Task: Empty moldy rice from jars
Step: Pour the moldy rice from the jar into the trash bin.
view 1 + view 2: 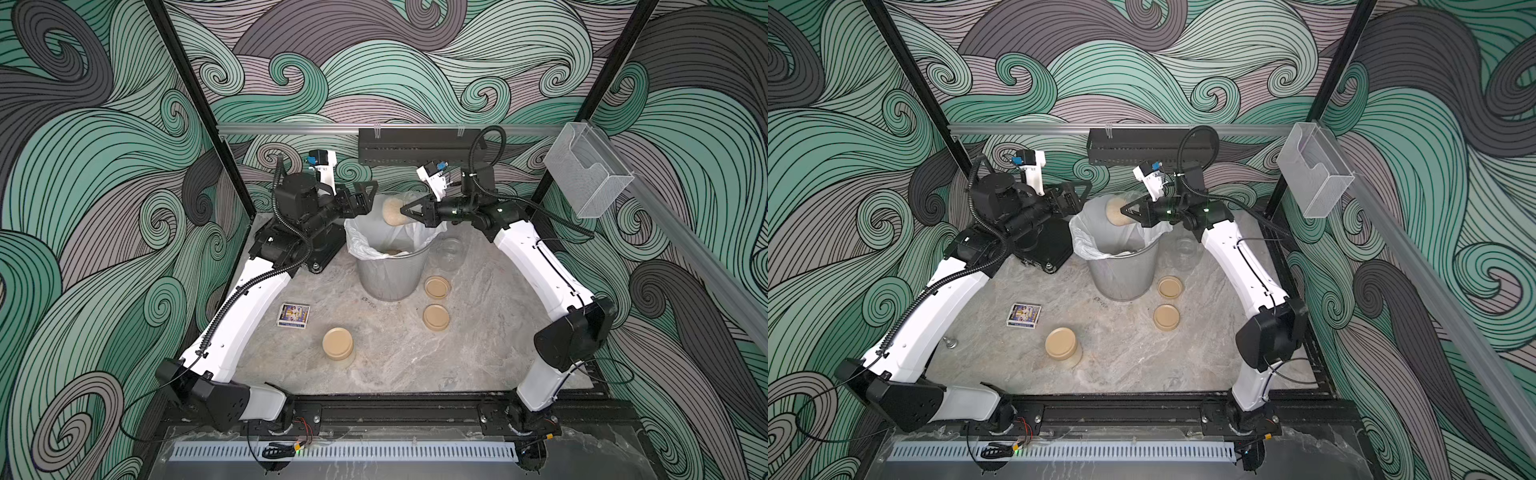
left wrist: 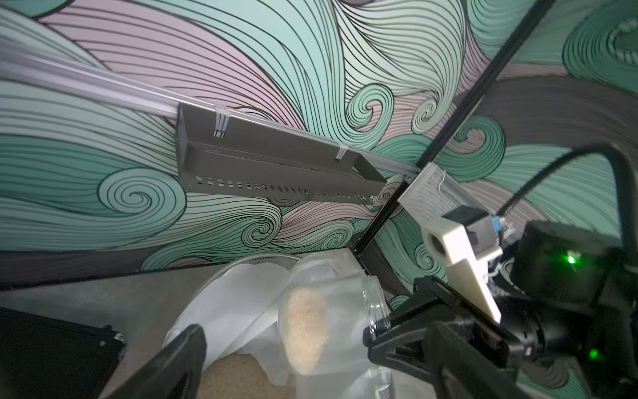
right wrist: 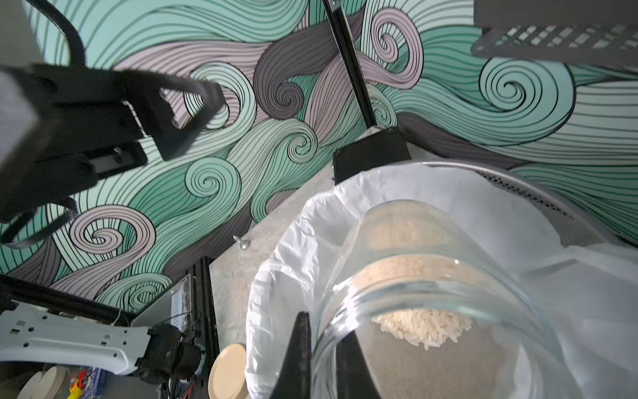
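Next, I take the jar by its base with my left gripper and tip it with its opening down, because my right gripper pinches the jar's rim (image 2: pixel 376 300) and the rice is deep inside.
My right gripper (image 1: pixel 405 210) (image 3: pixel 322 349) is shut on the rim of an open clear jar (image 1: pixel 395 211) (image 1: pixel 1116 211), one finger inside the mouth and one outside. This jar lies on its side over the silver mesh bin (image 1: pixel 388 276) with its white liner (image 3: pixel 293 276). Moldy rice (image 3: pixel 421 328) sits at the jar's base (image 2: pixel 307 338). A pile of rice (image 1: pixel 392 251) lies in the liner. My left gripper (image 1: pixel 368 199) is open and empty just left of the bin; both of its fingers (image 2: pixel 183 355) show in the left wrist view. A lidded jar (image 1: pixel 338 343) stands at the front.
An empty clear jar (image 1: pixel 449 249) stands right of the bin. Two loose tan lids (image 1: pixel 437 286) (image 1: pixel 436 317) lie in front of it. A small printed card box (image 1: pixel 294 315) lies left of centre. A black shelf (image 1: pixel 415 145) hangs on the back wall.
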Robot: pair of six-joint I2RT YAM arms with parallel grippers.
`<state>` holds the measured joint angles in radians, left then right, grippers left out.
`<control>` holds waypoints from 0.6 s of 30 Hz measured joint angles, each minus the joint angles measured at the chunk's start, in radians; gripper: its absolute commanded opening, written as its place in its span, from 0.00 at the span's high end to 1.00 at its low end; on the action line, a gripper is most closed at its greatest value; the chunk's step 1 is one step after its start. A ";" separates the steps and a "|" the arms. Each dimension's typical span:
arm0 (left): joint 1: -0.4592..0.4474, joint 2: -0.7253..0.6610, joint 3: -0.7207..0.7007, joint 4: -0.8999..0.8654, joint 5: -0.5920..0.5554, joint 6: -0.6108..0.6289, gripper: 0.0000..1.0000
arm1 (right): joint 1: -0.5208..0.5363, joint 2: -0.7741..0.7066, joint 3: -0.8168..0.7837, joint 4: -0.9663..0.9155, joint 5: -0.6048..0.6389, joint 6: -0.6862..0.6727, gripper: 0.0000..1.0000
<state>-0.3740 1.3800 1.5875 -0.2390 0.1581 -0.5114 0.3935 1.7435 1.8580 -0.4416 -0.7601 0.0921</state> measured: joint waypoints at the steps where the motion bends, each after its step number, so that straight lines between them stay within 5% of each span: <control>1: 0.011 0.003 0.000 0.000 0.003 -0.060 0.01 | 0.000 -0.011 -0.013 0.031 0.002 0.012 1.00; 10: 0.060 0.043 -0.113 0.151 0.028 -0.679 0.01 | -0.001 -0.077 -0.124 0.296 0.004 0.120 1.00; 18: 0.055 0.233 -0.113 0.294 0.205 -1.133 0.01 | 0.007 -0.077 -0.129 0.415 0.000 0.186 1.00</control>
<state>-0.3195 1.6131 1.4750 0.0547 0.3630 -1.6447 0.4004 1.6661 1.7287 -0.0269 -0.7597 0.2783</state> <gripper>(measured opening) 0.986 0.084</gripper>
